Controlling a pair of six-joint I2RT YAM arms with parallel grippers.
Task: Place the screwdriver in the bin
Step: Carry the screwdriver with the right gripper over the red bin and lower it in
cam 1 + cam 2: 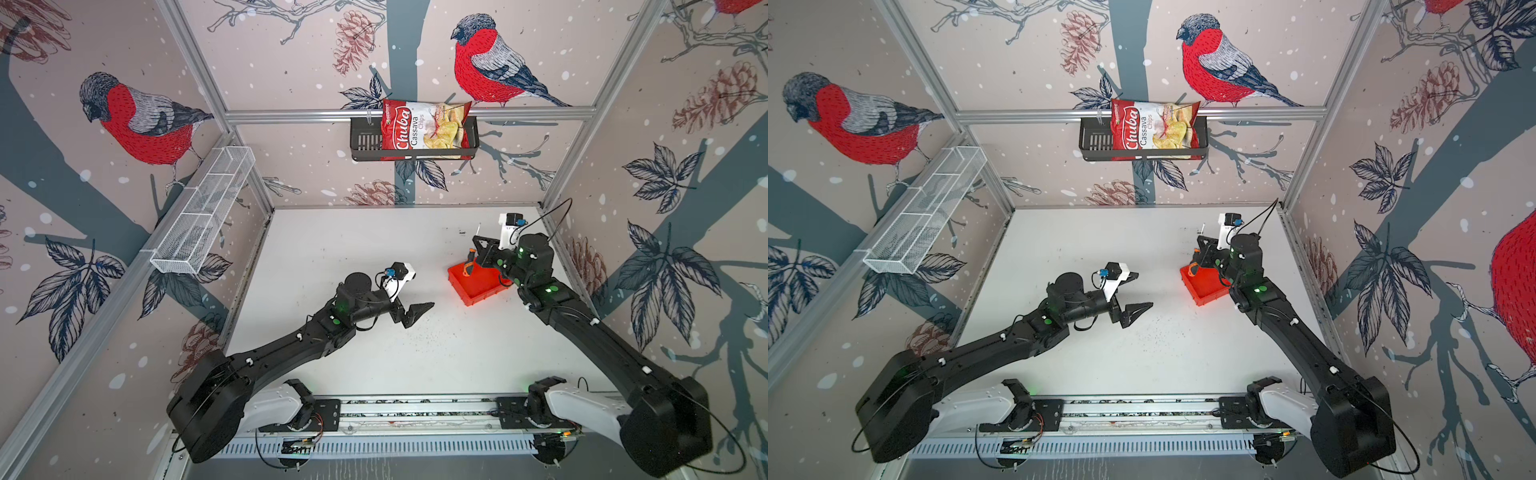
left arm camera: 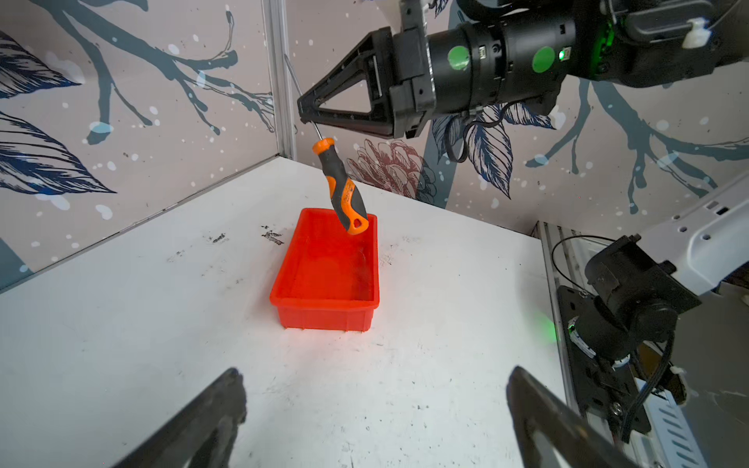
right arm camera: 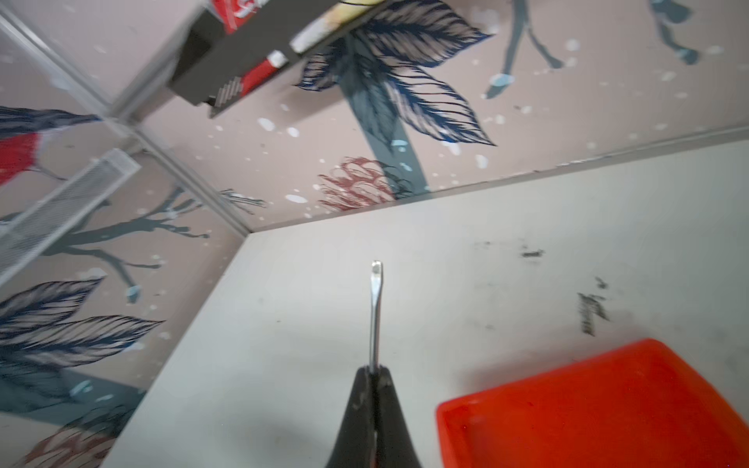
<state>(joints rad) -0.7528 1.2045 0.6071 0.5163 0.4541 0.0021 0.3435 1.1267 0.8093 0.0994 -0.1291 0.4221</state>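
Observation:
My right gripper is holding the screwdriver so that the screwdriver's handle (image 1: 468,265) hangs over the bin's empty bottom (image 1: 483,284). It should next lower the screwdriver until the screwdriver's stem is between the bin's sides, then let go.
The screwdriver (image 2: 342,190) hangs handle-down and tilted over the far end of the red-orange bin (image 2: 324,302). My right gripper (image 2: 302,111) is shut on its thin silver shaft, and the orange-and-black handle's end is level with the bin's far wall. In the right wrist view the shaft (image 3: 376,316) sticks out past the closed gripper (image 3: 375,370), with the bin (image 3: 587,405) beside it. Both top views show the bin (image 1: 478,291) (image 1: 1204,291) at the right under the right gripper (image 1: 476,239) (image 1: 1200,241). My left gripper (image 1: 422,291) (image 1: 1142,292) (image 2: 375,372) stands open and empty mid-table, left of the bin.
A black slotted basket (image 1: 365,141) on the back wall holds a chips bag (image 1: 424,129). A long white wire-mesh tray (image 1: 203,212) hangs on the left wall. The arms' base rail (image 1: 415,411) runs along the front edge. Walls enclose the white table on three sides.

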